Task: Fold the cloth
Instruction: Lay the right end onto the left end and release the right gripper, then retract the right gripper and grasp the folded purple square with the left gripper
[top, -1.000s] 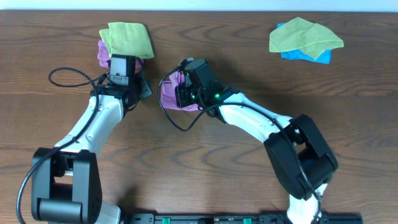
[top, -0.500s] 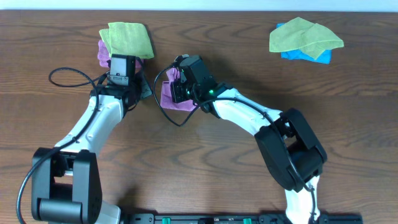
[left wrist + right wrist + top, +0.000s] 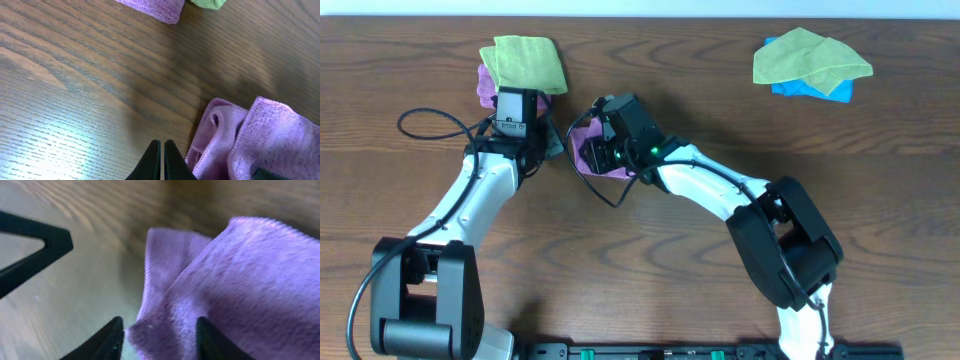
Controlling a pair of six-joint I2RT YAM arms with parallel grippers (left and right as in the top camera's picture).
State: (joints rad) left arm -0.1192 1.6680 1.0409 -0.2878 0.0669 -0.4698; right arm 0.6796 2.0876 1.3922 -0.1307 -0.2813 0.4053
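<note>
My right gripper straddles the magenta-purple cloth's edge (image 3: 578, 148). It should pull away before my left gripper grasps that edge and moves the magenta-purple cloth toward the lime-green cloth (image 3: 525, 62).
The magenta-purple cloth (image 3: 594, 164) lies bunched and partly folded on the table between the two arms; its label is not visible. My right gripper (image 3: 585, 145) is open and low over it. In the right wrist view, the fingers (image 3: 161, 336) straddle a raised fold at the cloth's (image 3: 240, 280) left edge. My left gripper (image 3: 550, 140) is shut and empty just left of the cloth. In the left wrist view, its fingertips (image 3: 161, 155) rest over bare wood beside the cloth's (image 3: 260, 140) hem.
A lime-green cloth (image 3: 525, 62) lies on another purple cloth (image 3: 484, 86) at the back left, both also showing in the left wrist view (image 3: 155, 6). A second green cloth (image 3: 810, 58) lies over a blue one (image 3: 805, 88) at the back right. A black cable (image 3: 425, 122) loops left.
My right gripper has moved left across the cloth to its left edge, and the cloth has bunched and shifted slightly left. The left arm has not moved.
</note>
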